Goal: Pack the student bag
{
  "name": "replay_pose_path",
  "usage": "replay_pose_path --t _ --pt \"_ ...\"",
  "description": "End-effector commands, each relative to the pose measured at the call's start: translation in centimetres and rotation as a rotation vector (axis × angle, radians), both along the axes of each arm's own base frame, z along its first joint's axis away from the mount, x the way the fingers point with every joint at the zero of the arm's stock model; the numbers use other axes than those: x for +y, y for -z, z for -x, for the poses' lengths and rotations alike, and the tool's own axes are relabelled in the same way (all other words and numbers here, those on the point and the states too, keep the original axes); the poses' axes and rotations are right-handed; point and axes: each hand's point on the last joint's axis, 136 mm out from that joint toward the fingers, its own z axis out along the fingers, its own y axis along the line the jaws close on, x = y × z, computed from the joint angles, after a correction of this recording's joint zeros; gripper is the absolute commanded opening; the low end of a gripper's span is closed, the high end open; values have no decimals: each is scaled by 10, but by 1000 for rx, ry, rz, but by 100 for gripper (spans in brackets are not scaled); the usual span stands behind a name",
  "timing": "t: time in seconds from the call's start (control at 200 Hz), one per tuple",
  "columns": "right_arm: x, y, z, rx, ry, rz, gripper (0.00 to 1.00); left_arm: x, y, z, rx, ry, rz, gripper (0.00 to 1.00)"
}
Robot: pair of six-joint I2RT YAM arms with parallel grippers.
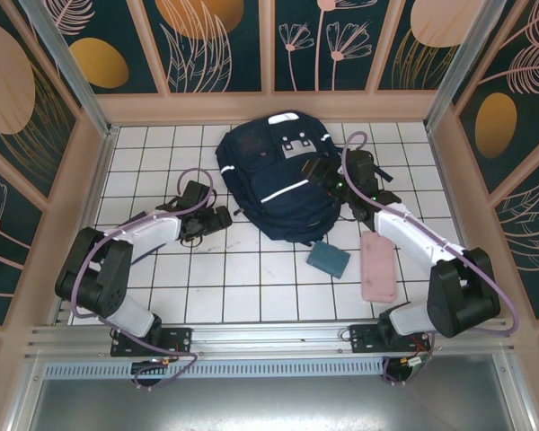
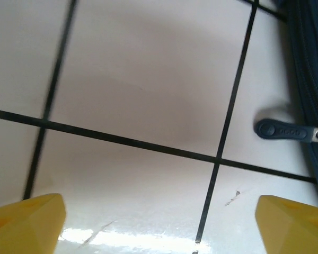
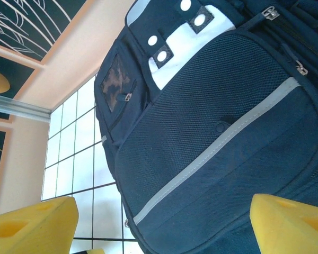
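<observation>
The navy book [image 1: 144, 258] is under the left gripper's arm, behind the open fingers, so the robot should pull its left gripper back and grasp the book's spine.
The student bag [image 1: 274, 184] lies flat at the back middle of the tiled table, dark navy with a thin pale stripe and white patches near its top. My left gripper [image 1: 219, 218] sits low over the tiles just left of the bag's lower edge. In the left wrist view the left gripper [image 2: 159, 227] is open over bare tile, and a navy zipper pull [image 2: 282, 130] lies beside the bag's edge [image 2: 310, 79]. My right gripper [image 1: 317, 171] hovers at the bag's right side. Seen from the right wrist, the right gripper [image 3: 161, 227] is open above the bag's front pocket [image 3: 222, 143].
A small teal pouch [image 1: 328, 259] lies on the tiles below the bag. A pink case [image 1: 377, 265] lies to its right, beside the right arm. Wooden walls close in the table on the left, back and right.
</observation>
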Motion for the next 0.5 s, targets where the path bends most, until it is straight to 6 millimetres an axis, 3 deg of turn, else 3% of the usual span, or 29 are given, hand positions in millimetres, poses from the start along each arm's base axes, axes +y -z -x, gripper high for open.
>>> replay_pose_path --t 0.0,0.23,0.31,0.395,0.495 --pt "10 -10 -5 -28 -31 7 85 31 -29 -10 -61 -106 -95 96" --pt "18 -6 -1 -29 -51 20 88 137 -18 2 -35 -399 -215 99" --pt "20 -4 0 -24 -58 27 90 163 -10 8 -11 -472 -229 98" --pt "22 -4 0 -24 -66 33 90 176 0 11 21 -504 -240 99" --pt "30 -6 2 -34 -107 36 92 165 13 5 40 -469 -190 98"
